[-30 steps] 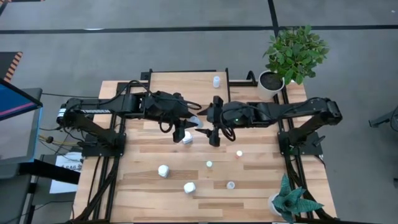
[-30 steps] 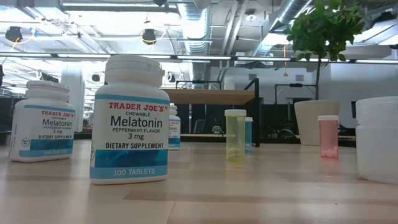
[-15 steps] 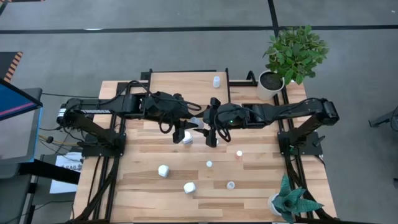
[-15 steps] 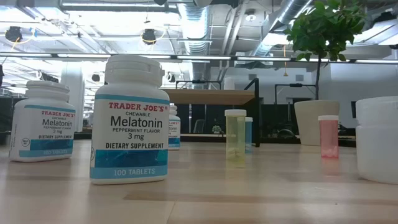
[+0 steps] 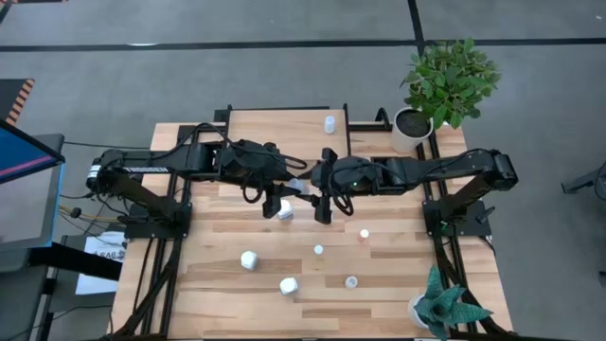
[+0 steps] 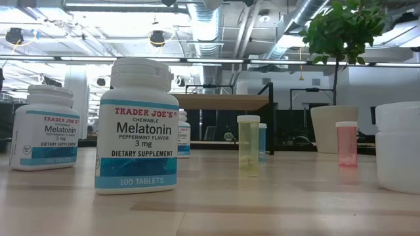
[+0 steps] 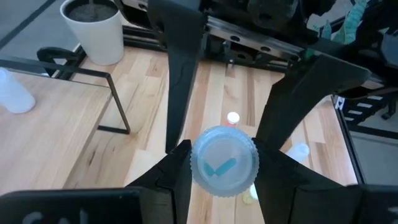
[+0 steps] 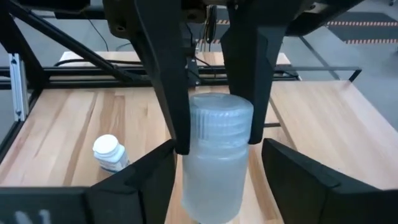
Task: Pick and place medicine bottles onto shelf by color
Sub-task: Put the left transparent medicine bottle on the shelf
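Observation:
My left gripper is holding the pale-blue bottle tilted, cap end up, by its cap (image 7: 224, 160), so I should grip its body (image 8: 214, 180) with my right gripper and stand it on the shelf.
A pale-blue medicine bottle (image 5: 301, 186) hangs above the table's middle, tilted, cap end up, between my two grippers. My left gripper (image 7: 222, 167) is shut on its ribbed cap, which faces the left wrist camera. My right gripper (image 8: 217, 163) is open, and its fingers stand on either side of the bottle's body (image 8: 214, 174) with a narrow gap on each side. The shelf (image 5: 284, 128) stands at the table's far edge with one pale bottle (image 5: 329, 124) on its top. Neither gripper shows in the low view. My left gripper pinches the bottle's ribbed cap (image 8: 221, 115) between its two fingers (image 8: 166, 93), one on each side. The fingers come from the table's left, and the bottle slants down from them. The bottle is lifted clear of the table, with its base toward my right gripper.
A white bottle (image 5: 285, 210) stands on the table below my left gripper. More bottles stand nearer: two chunky white ones (image 5: 249, 260) (image 5: 289, 285), small ones (image 5: 319, 250) (image 5: 351, 281) and a red one (image 5: 364, 233). Potted plants stand at the far right (image 5: 417, 123) and near right (image 5: 437, 311).
My right gripper has gone a little toward the table's left, closer to my left gripper and the pale-blue bottle it holds. The bottle has stayed tilted, cap end up, and clear of the table.

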